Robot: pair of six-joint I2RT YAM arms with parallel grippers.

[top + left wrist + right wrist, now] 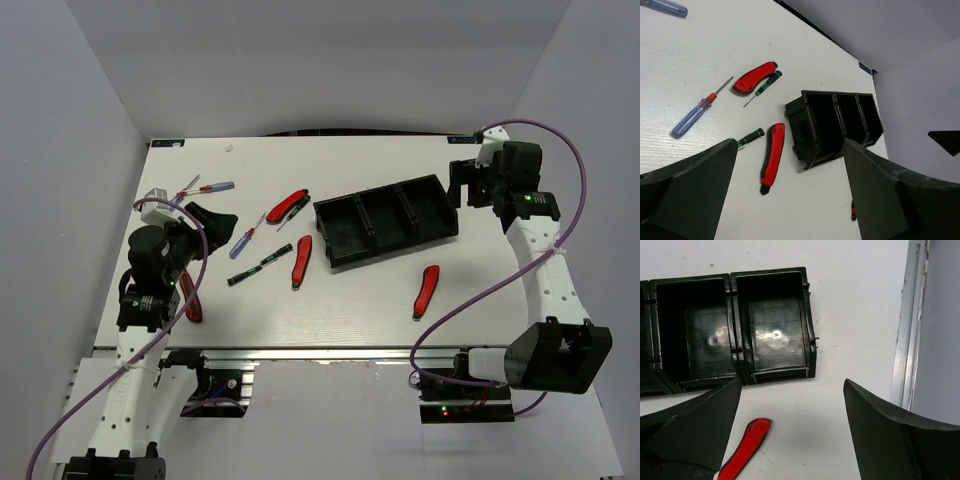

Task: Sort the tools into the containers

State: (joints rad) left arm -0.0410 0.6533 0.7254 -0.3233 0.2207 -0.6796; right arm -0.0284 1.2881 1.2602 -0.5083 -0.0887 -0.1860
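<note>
My right gripper is moving toward the red knife (428, 281) in front of the tray. The knife is clear of other tools, so the gripper keeps going toward its middle (425, 294) until the fingers close.
The black three-compartment tray (385, 220) lies right of centre, its compartments bare in the right wrist view (767, 272). Tools are scattered left of it: red pocket knives (287, 207) (301, 261), blue-handled screwdrivers (244, 240) (217, 187) and a black screwdriver with green marks (258, 267). Another red knife (427, 291) lies in front of the tray. My left gripper (210, 220) (790, 147) hangs open above the left side, nothing in it. My right gripper (462, 183) (791, 385) is open beside the tray's right end, with that knife (745, 450) below it.
A further red knife (191, 297) lies by the left arm near the table's front edge. A second black screwdriver (767, 82) rests against the far knife (755, 77). The table's metal right edge (905, 340) runs close to the right gripper. White walls enclose the table.
</note>
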